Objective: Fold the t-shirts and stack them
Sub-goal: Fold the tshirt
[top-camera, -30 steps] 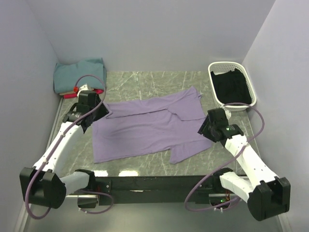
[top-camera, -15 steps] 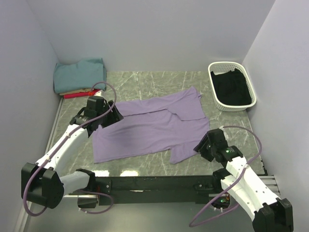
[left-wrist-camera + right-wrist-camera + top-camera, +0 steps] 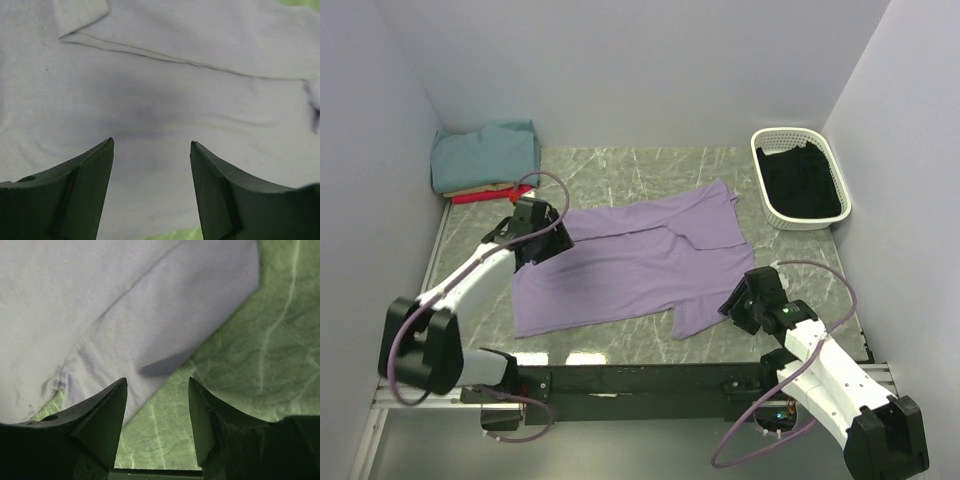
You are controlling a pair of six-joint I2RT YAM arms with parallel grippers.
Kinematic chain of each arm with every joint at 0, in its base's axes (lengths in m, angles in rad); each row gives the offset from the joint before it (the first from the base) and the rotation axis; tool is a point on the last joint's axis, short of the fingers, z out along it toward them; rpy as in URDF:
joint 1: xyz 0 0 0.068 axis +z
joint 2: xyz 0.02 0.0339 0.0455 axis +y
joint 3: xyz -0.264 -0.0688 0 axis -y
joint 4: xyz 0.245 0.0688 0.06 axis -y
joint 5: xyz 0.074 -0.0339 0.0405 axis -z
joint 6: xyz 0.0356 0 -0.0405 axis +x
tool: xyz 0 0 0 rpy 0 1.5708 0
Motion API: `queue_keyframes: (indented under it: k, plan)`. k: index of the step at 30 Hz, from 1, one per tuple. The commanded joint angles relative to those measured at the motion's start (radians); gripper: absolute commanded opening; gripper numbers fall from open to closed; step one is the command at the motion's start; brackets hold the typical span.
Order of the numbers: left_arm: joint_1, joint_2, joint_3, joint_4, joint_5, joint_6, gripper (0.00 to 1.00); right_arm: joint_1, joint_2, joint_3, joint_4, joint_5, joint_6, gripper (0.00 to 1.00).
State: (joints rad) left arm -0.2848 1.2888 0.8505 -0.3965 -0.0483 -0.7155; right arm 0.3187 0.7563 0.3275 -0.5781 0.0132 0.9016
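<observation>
The folded-over strip point(image 3: 620, 218) will bunch up into creases when I pull its corner inward, because the strip's loose edge point(image 3: 622, 233) lies free across the lavender t-shirt.
A large lavender t-shirt point(image 3: 630, 260) lies spread on the green marble table, one sleeve folded over near its middle. My left gripper point(image 3: 548, 240) is open and empty over the shirt's upper left corner; in the left wrist view the cloth point(image 3: 160, 90) fills the frame between the fingers. My right gripper point(image 3: 735, 308) is open and empty over the shirt's lower right sleeve edge point(image 3: 150, 340), which runs between the fingertips. A folded teal shirt point(image 3: 485, 153) lies on tan and red folded ones point(image 3: 480, 194) at the far left corner.
A white basket point(image 3: 799, 176) holding dark clothes stands at the far right. Grey walls close in the table on three sides. A black rail point(image 3: 630, 378) runs along the near edge.
My left gripper has moved right and down from the stack onto the shirt's upper left corner. My right gripper has drawn back toward the near edge, to the lower right sleeve.
</observation>
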Motion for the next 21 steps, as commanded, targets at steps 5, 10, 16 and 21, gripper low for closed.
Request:
queue_keyframes:
  k: [5, 10, 16, 21]
  plan:
    - [-0.002, 0.312, 0.226, 0.11, -0.073, 0.022, 0.66, 0.013, 0.109, 0.203, 0.083, 0.011, -0.147, 0.59]
    - [-0.001, 0.42, 0.387, 0.027, -0.16, 0.022, 0.67, 0.014, 0.199, 0.286, 0.173, -0.109, -0.251, 0.6]
    - [0.025, 0.431, 0.449, -0.078, -0.413, -0.038, 0.71, 0.037, 0.498, 0.433, 0.437, -0.47, -0.342, 0.6]
    - [0.131, 0.377, 0.351, -0.019, -0.39, -0.071, 0.72, 0.1, 0.805, 0.681, 0.498, -0.581, -0.412, 0.6]
